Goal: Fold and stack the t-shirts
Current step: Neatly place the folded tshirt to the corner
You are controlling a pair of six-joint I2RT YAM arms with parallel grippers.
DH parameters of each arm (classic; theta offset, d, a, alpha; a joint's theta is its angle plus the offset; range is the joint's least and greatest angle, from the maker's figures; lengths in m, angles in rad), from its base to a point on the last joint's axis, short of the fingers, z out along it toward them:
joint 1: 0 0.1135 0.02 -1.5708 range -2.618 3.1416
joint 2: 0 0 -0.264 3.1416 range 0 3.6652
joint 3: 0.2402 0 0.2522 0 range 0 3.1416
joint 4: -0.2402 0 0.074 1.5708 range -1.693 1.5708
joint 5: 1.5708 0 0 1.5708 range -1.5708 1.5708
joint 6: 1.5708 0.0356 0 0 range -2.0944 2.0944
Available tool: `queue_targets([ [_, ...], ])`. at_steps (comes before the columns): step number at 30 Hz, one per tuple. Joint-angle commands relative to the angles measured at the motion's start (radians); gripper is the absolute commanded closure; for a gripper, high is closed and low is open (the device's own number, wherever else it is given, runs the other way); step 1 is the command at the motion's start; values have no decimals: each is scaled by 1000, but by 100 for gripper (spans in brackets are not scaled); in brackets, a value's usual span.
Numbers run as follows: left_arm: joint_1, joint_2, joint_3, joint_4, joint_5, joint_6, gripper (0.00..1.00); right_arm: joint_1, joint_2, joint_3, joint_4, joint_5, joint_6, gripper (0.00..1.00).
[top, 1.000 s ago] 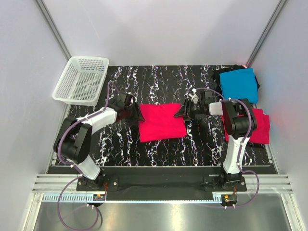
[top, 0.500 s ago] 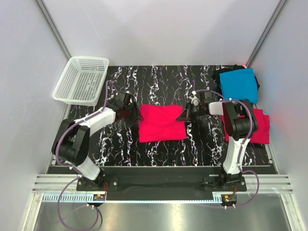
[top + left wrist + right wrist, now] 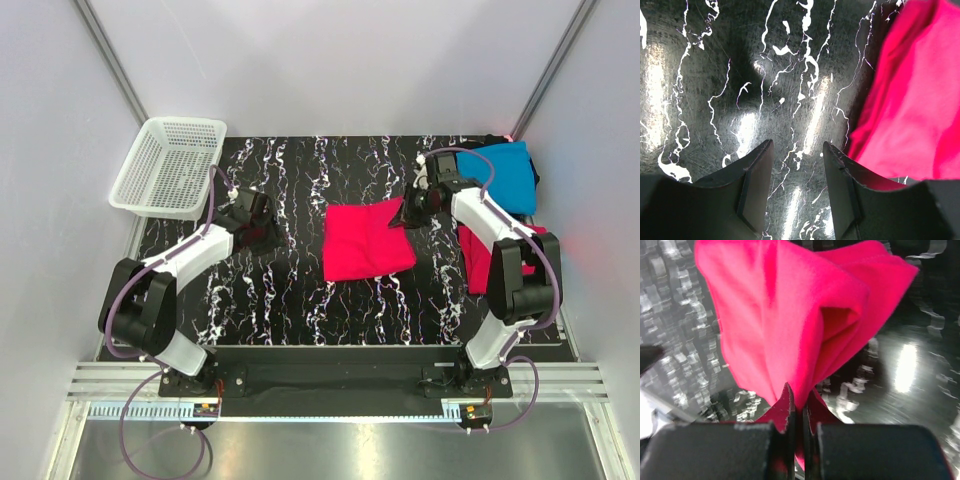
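Note:
My right gripper should keep pulling over the folded t-shirt, which it holds by the edge (image 3: pixel 399 226) facing the second pinkish-red t-shirt (image 3: pixel 477 262), until both are stacked.
A folded pinkish-red t-shirt (image 3: pixel 365 240) lies in the middle of the black marbled table (image 3: pixel 300 300). My right gripper (image 3: pixel 408 213) is shut on its right edge. In the right wrist view the cloth (image 3: pixel 790 305) bunches up out of the closed right gripper (image 3: pixel 799 401). My left gripper (image 3: pixel 266 232) stands open over bare table, well left of the shirt. The left wrist view shows nothing between the left gripper's (image 3: pixel 797 146) fingers, with the shirt (image 3: pixel 920 100) off to the right. A turquoise-blue t-shirt (image 3: pixel 505 175) lies at the back right, and a second pinkish-red one (image 3: pixel 540 250) lies in front of it, partly hidden by my right arm.
A white mesh basket (image 3: pixel 168 165) stands at the table's back left corner. Grey walls close in on the left, right and back. A dark cloth edge (image 3: pixel 537 175) shows beside the turquoise shirt.
The right gripper shut on the shirt's right edge and dragged it to the right and slightly back. The shirt slid away from the left gripper, which stayed open near its place.

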Motion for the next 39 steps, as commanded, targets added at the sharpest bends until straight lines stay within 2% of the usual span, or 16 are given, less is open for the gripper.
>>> queue_targets([
  [1,4,-6,42,8,-18,-7,51,3,-39,89,-184,211,-52,100],
  [10,4,-7,51,7,-18,8,51,0,-42,215,-363,582,-86,100],
  [17,4,-9,43,7,-18,19,52,-17,-67,253,-406,835,-81,100],
  [27,4,1,46,4,9,28,52,-158,-105,284,-434,1035,-49,100],
  [39,4,13,46,4,22,31,52,-250,-142,250,-448,1218,49,100],
])
